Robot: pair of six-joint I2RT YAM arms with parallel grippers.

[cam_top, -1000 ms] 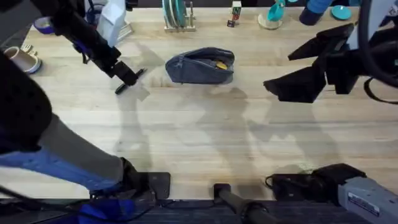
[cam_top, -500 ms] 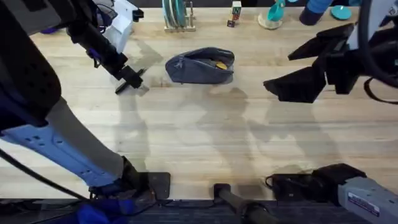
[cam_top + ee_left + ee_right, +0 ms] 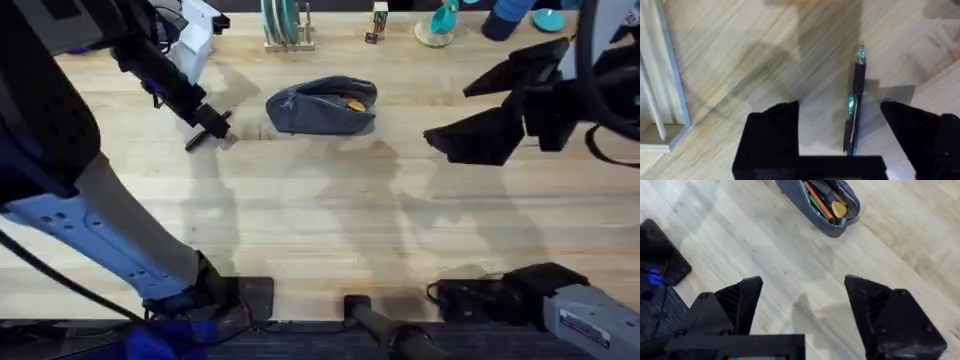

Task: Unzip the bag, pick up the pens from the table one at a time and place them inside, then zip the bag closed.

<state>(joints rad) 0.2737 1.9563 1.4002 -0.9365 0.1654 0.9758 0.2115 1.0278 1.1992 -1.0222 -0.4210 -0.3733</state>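
The blue-grey bag's slack rim gapes narrowly [image 3: 336,98], so I expect the bag's rim [image 3: 345,80] to widen around my left gripper as I push the slim black pen in.
The blue-grey bag [image 3: 322,105] lies unzipped at the back middle of the table [image 3: 330,220]; in the right wrist view the bag [image 3: 816,206] shows orange, green and dark pens inside. A slim black pen [image 3: 195,141] lies on the wood to its left. My left gripper [image 3: 212,127] is low over that pen and open. In the left wrist view the pen [image 3: 855,107] lies between the fingers [image 3: 772,132], nearer one of them, and is not gripped. My right gripper [image 3: 480,135] hangs open to the right of the bag, with nothing in it [image 3: 805,305].
A rack of teal dishes [image 3: 195,35], a small stack of letter blocks [image 3: 378,22] and teal items [image 3: 440,22] line the back edge. A pale wooden frame [image 3: 662,95] lies beside the left gripper. Dark equipment [image 3: 500,290] sits at the front right.
The left arm has swung in closer under the camera and its gripper has shifted slightly over the pen. The pen, bag and right arm have not moved.
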